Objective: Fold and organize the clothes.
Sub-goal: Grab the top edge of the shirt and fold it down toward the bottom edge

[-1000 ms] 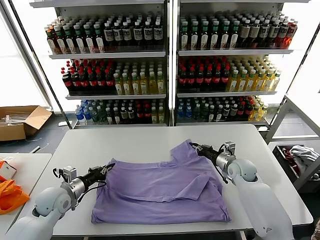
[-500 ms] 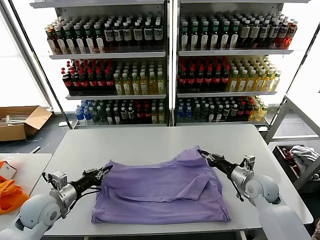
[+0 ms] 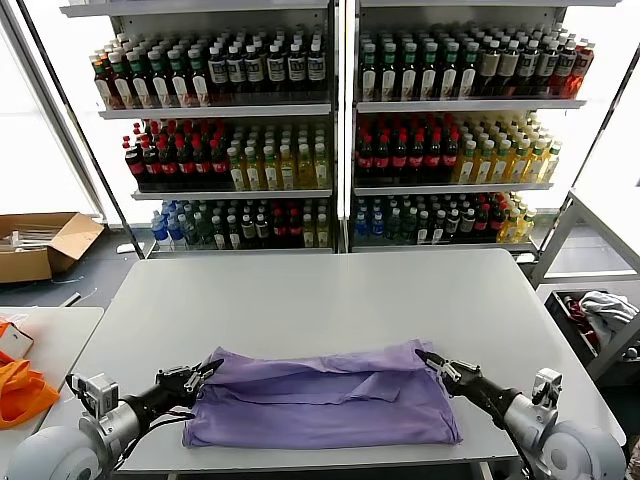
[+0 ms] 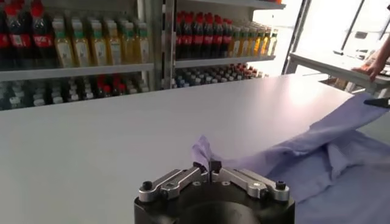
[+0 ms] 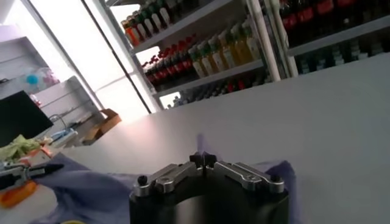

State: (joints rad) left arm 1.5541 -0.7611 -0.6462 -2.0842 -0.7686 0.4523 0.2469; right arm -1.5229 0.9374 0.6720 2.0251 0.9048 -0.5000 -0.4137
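Observation:
I should open my right gripper and lift the lavender T-shirt by its nearer end with my left gripper, because the T-shirt's upper layer lies in crooked folds.
The lavender T-shirt lies folded over on itself near the front edge of the grey table, plain side up. My left gripper is shut on the shirt's far left corner, which also shows in the left wrist view. My right gripper is shut on the shirt's far right corner, seen as a purple edge in the right wrist view. Both hold their corners at the back edge of the shirt. In the left wrist view the shirt runs in folds toward the right gripper.
Shelves of drink bottles stand behind the table. A cardboard box sits on the floor at left. Orange fabric lies on a side table at left. A bin with cloth stands at right.
Both grippers have pulled the shirt's far edge toward the front of the table, folding the back half over the front half. The shirt now lies as a narrower band.

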